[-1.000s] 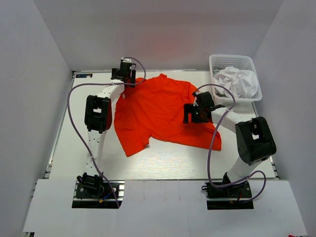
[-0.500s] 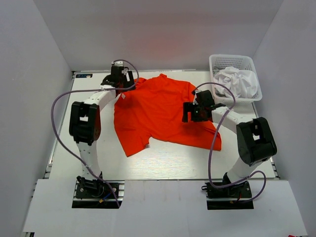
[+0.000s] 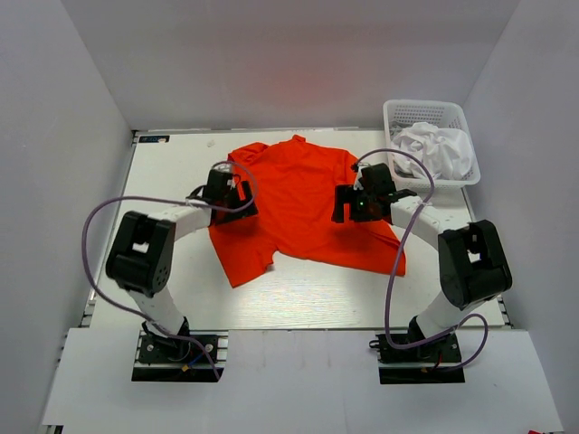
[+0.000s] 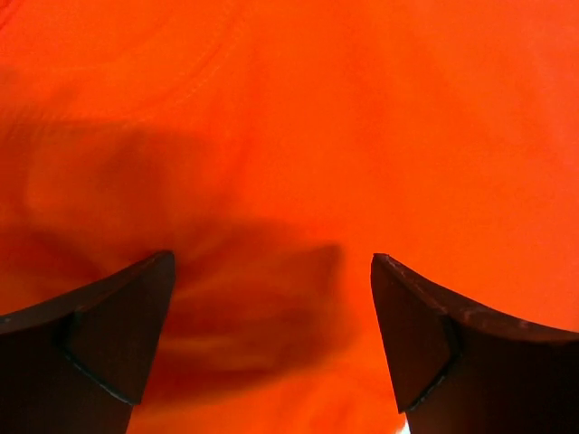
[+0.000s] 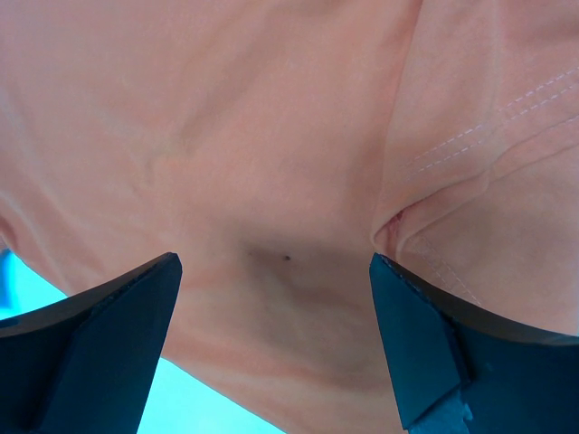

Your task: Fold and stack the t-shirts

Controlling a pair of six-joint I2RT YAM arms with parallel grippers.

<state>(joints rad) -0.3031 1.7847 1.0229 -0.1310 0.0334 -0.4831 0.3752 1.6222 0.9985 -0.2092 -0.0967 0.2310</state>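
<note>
The orange-red t-shirt's back edge is uneven and bunched up, so the robot's right gripper and then its left gripper should pull the back corners straight before folding.
The orange-red t-shirt lies spread across the middle of the table. Its cloth fills the left wrist view. My left gripper hovers over the shirt's left side, open, with nothing between its fingers. My right gripper is over the shirt's right side near a sleeve seam, also open and empty. The orange-red cloth looks pale pink in the right wrist view. The white t-shirt sits crumpled in the basket.
The white lattice basket stands at the back right corner of the table. Bare white table shows left of the shirt and along the front edge. Grey walls enclose the table on three sides.
My left arm has pulled back from the shirt's far left corner to above its left side, and its jaws have widened. The far left shoulder now lies uncovered. The right arm has barely moved.
</note>
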